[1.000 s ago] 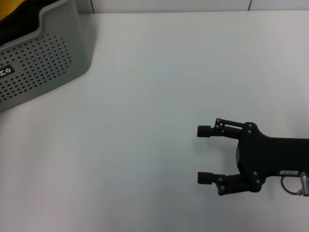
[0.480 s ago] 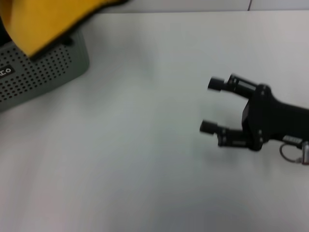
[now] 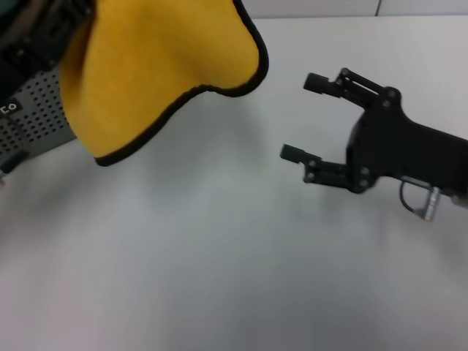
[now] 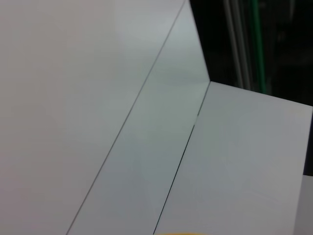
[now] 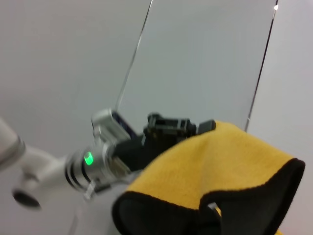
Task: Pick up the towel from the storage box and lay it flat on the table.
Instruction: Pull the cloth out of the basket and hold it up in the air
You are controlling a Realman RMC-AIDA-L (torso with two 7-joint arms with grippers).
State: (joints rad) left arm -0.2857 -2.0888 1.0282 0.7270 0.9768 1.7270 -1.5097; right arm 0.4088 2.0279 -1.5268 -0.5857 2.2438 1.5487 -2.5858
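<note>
The towel is hanging bunched up from my left gripper's single hold. Next, my right gripper takes the black-edged corner and lifts it as my left gripper lets go.
A yellow towel with a black edge hangs in the air over the white table, at the far left. My left gripper is shut on its upper part; a fingertip shows at the cloth's upper edge. The right wrist view shows that gripper holding the towel from behind. The light grey perforated storage box stands at the far left, mostly hidden behind the towel and arm. My right gripper is open and empty, a short way right of the towel's hanging edge, fingers pointing toward it.
A white wall with thin panel seams rises behind the table. The towel's shadow falls on the tabletop below it.
The towel has come up out of the box and moved right over the table. My right gripper has moved farther back and left, toward the towel, staying open.
</note>
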